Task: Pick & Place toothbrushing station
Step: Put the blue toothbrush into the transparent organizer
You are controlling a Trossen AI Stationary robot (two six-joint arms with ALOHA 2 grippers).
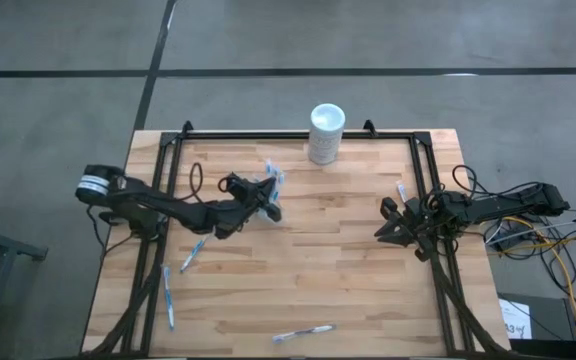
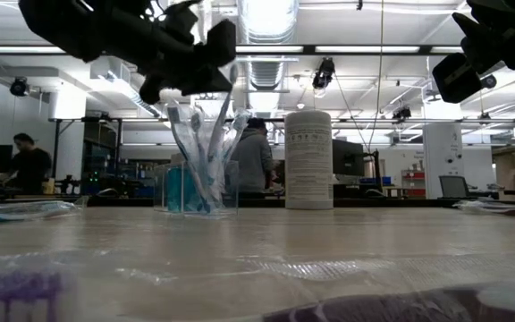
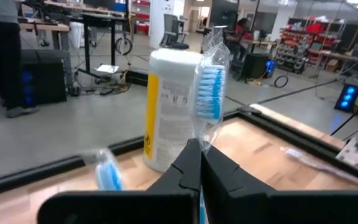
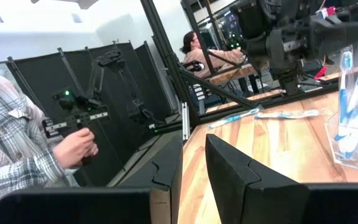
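The toothbrush hangs with its blue bristle head [image 3: 210, 93] up and its handle over the clear cup [image 2: 209, 190]. My left gripper goes on down until the toothbrush's handle rests inside the cup before it lets go.
A small clear cup [image 2: 200, 190] stands on the table's far middle with several wrapped blue-and-white toothbrushes upright in it; it also shows in the high view [image 1: 273, 181] and the right wrist view [image 4: 353, 127]. My left gripper [image 1: 265, 197] hovers just above the cup [image 2: 192, 79], shut on one wrapped toothbrush [image 3: 209, 84]. My right gripper [image 1: 392, 222] is open and empty at the table's right side [image 4: 193, 167]. Loose toothbrushes lie at the near left [image 1: 192, 254], [image 1: 168, 298] and at the near edge [image 1: 303, 333]. No tube shows. My left gripper pinches the wrapped toothbrush between its two fingertips [image 3: 190, 163], on the clear wrapper just below the blue bristle head [image 3: 205, 134]. The fingers come roughly level from the table's left, across the brush. The head stands up past the fingertips; the lower end is hidden behind the fingers.
A tall white cylinder [image 1: 326, 132] stands at the far edge behind the cup, also in the low view [image 2: 308, 161]. One more toothbrush lies near the right rail [image 1: 402, 190]. A black frame rail [image 1: 298, 134] edges the table. People stand in the room beyond, one holding a controller [image 4: 79, 146].
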